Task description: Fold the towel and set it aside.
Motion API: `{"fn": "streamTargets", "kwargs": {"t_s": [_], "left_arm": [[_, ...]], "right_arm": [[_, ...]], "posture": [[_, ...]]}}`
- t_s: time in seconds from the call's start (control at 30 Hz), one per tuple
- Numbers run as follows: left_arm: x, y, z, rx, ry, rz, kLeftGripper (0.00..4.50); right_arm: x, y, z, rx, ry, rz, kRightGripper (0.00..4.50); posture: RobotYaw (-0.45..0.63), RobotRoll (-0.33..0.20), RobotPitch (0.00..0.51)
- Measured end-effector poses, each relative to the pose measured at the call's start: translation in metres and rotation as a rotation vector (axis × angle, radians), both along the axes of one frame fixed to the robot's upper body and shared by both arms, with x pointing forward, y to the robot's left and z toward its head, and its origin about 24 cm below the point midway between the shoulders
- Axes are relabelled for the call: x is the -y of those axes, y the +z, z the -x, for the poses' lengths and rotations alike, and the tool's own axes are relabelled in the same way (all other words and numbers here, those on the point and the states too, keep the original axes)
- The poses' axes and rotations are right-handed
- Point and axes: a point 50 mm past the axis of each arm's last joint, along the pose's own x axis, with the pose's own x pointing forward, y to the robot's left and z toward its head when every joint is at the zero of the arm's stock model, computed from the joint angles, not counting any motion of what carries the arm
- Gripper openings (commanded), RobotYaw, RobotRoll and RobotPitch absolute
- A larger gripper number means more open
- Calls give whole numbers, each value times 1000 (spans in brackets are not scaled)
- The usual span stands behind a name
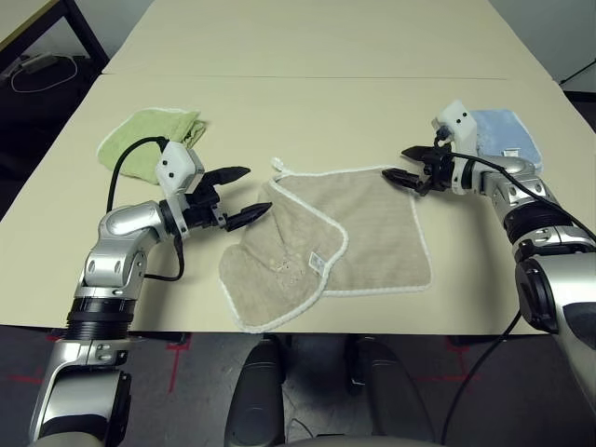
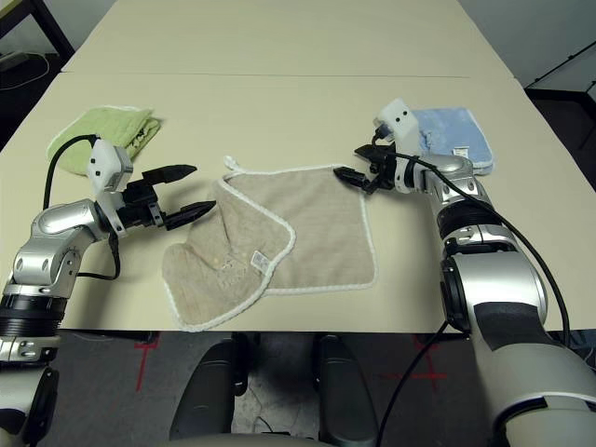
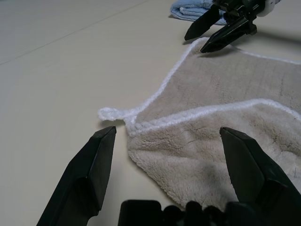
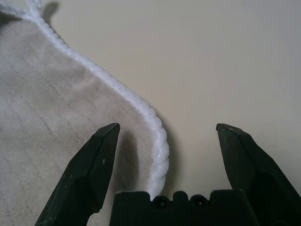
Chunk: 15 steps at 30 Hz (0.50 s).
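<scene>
The tagged flap (image 1: 289, 270) lies loose over the rest, so the beige towel (image 1: 377, 233) will spread out much wider when the robot pulls the towel's white edging tight.
The beige towel (image 1: 363, 219) lies in the middle of the table, its left part folded over onto itself so the white tag (image 1: 317, 264) faces up. A corner loop (image 1: 277, 165) sticks out at its far left corner. My left gripper (image 1: 256, 191) stands open just left of the folded edge; in the left wrist view the folded corner (image 3: 188, 155) sits between the fingers (image 3: 91, 169), not gripped. My right gripper (image 1: 395, 163) is open at the towel's far right corner, and the white edging (image 4: 157, 141) runs between its fingers (image 4: 89, 165).
A lime-green folded towel (image 1: 154, 140) lies at the far left behind my left arm. A light blue folded towel (image 1: 503, 135) lies at the far right behind my right gripper. The table's front edge (image 1: 372, 328) runs just below the towel.
</scene>
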Motion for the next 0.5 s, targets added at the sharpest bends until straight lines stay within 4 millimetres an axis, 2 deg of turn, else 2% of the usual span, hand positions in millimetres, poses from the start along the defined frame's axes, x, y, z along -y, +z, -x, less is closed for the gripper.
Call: {"fn": "streamTargets", "kwargs": {"t_s": [0.1, 0.23, 0.43, 0.5], "left_arm": [[0, 0, 0, 0, 2, 0, 4500], [0, 0, 0, 1, 4, 1, 4500], [0, 0, 0, -3, 5, 1, 4500], [0, -1, 0, -8, 6, 1, 4500]], "right_arm": [[0, -2, 1, -38, 0, 2, 3886], [0, -3, 1, -68, 5, 7, 2432], [-1, -4, 2, -82, 22, 0, 21], [-1, -4, 2, -84, 29, -2, 21]], "posture": [[71, 0, 196], [72, 0, 197], [68, 0, 196], [68, 0, 196]]}}
